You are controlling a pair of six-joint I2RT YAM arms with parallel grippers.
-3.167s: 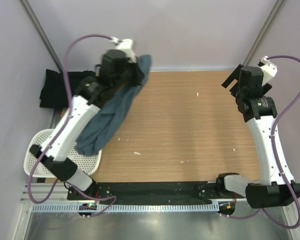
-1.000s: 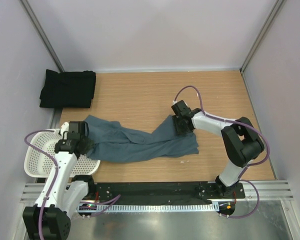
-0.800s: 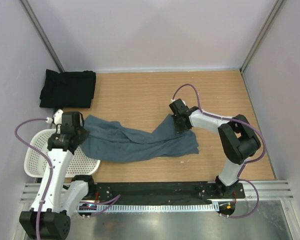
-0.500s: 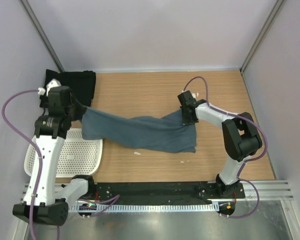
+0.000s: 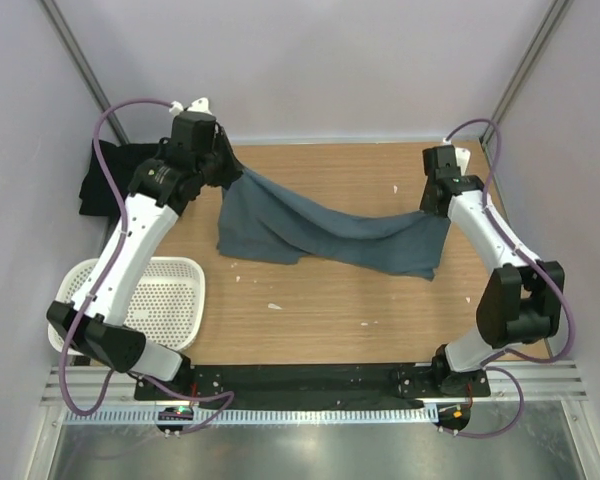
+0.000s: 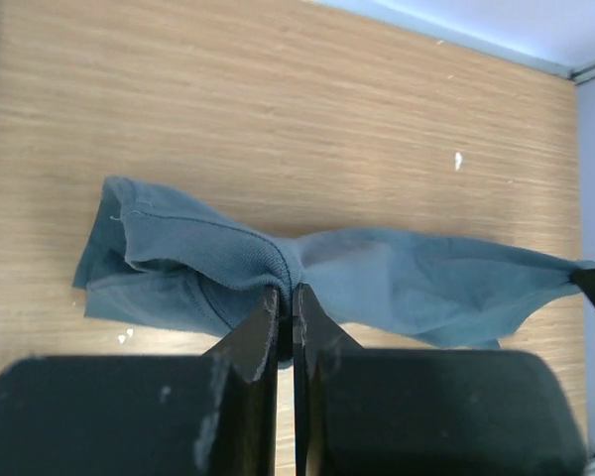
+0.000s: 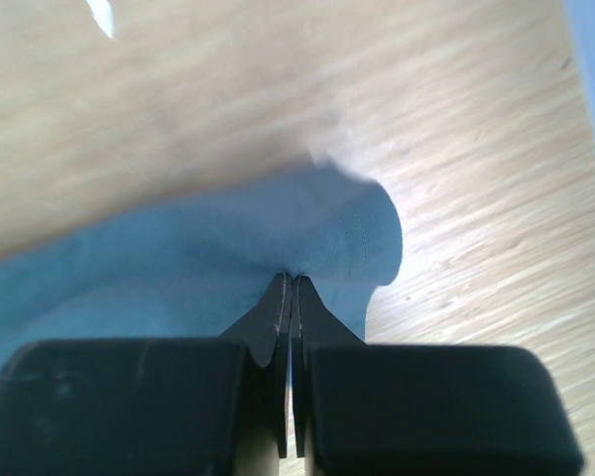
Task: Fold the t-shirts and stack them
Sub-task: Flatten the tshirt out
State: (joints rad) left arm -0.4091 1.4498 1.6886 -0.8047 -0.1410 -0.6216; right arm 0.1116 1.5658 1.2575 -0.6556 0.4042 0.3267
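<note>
The blue-grey t-shirt is hanging in a narrow, bunched strip, so next I swing it with both grippers toward the table's front edge to spread it before folding.
The blue-grey t-shirt hangs stretched above the table between both grippers, sagging in the middle. My left gripper is shut on its left end at the back left; the wrist view shows the cloth pinched at the tips of that gripper. My right gripper is shut on the shirt's right end, with fabric bunched at the tips of the right gripper. The black t-shirt lies folded at the back left corner, partly hidden behind the left arm.
A white perforated basket stands at the table's left edge, near the front, under the left arm. The wooden table runs to the purple walls at the back and sides. Small white specks dot the wood.
The right gripper closed on the shirt's right end. Both arms then rose and swung toward the back, lifting the blue-grey shirt off the table and pulling it out between them.
</note>
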